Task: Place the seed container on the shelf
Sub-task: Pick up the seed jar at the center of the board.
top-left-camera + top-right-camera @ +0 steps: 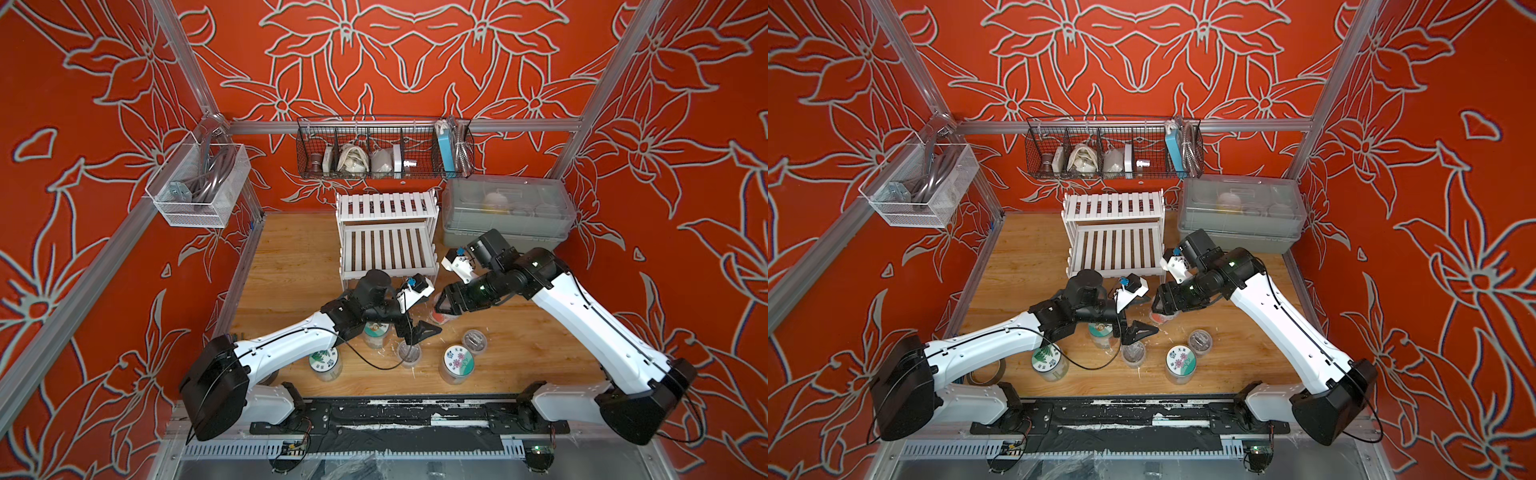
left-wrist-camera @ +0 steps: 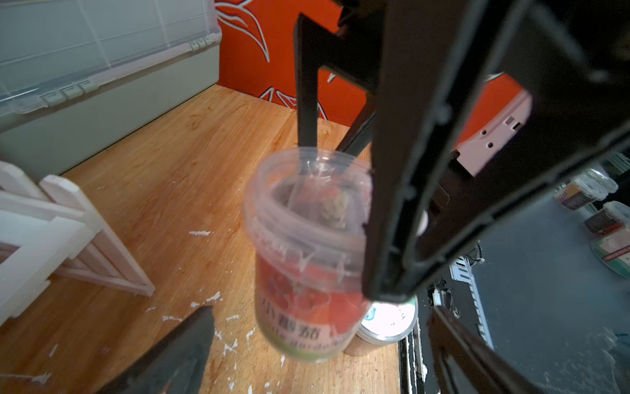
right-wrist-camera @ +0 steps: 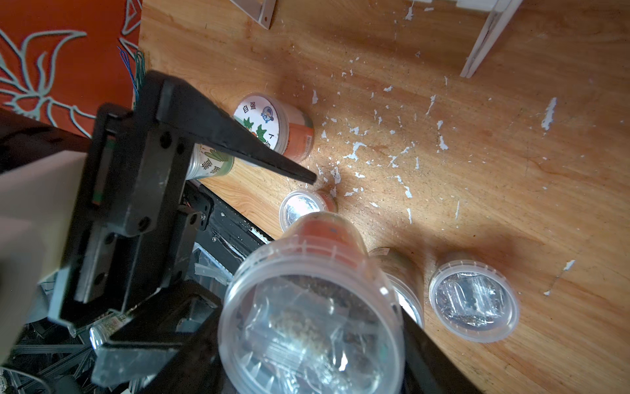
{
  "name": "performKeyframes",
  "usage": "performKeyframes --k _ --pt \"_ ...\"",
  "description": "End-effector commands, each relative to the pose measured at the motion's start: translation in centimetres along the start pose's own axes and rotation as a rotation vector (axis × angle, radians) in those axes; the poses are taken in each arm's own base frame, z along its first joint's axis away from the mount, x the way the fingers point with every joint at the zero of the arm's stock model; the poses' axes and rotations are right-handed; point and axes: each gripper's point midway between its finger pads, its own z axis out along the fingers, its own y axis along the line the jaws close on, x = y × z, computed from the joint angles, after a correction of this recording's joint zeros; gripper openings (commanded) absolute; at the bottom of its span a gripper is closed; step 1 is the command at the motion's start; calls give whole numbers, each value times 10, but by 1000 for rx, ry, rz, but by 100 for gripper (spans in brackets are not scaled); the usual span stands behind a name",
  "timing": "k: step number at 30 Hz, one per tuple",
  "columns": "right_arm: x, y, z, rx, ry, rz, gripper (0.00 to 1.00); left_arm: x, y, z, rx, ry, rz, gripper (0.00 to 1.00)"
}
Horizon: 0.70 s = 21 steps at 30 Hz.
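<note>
The upper level's end (image 1: 352, 209) is on my left gripper's side, so the seed container (image 1: 1161, 317) should first go from my right gripper to my left gripper, which should then place it there.
The seed container (image 2: 306, 256), a clear jar with a red label and a small bag of seeds inside, hangs tilted just above the wooden table in front of the shelf. My right gripper (image 3: 306, 341) is shut on the seed container (image 3: 310, 324), one black finger on each side. In both top views the right gripper (image 1: 442, 309) (image 1: 1160, 309) covers most of the jar. My left gripper (image 1: 417, 332) (image 2: 317, 368) stands open right beside the jar and holds nothing. The white slatted shelf (image 1: 386, 232) (image 1: 1115, 232) stands behind, both tiers bare.
Several other jars stand near the table's front: a green-labelled one (image 1: 326, 363), a flower-labelled one (image 1: 457, 363) and two clear ones (image 1: 473, 340) (image 1: 409, 353). A grey lidded box (image 1: 507, 212) sits right of the shelf. A black wire basket (image 1: 382, 149) hangs above it.
</note>
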Motion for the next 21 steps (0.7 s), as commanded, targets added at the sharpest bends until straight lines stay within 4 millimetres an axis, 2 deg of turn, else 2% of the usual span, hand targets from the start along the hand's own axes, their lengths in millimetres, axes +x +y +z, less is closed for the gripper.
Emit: performKeyframes --k 1,9,21 --pt "4 5 -5 -29 -10 -19 59 -13 -11 7 52 -22 49 97" --pt "6 6 -1 -42 -4 -16 58 -18 -9 22 61 -31 50 95" --pt "8 7 1 -56 2 -16 58 -18 -4 29 44 -37 53 90"
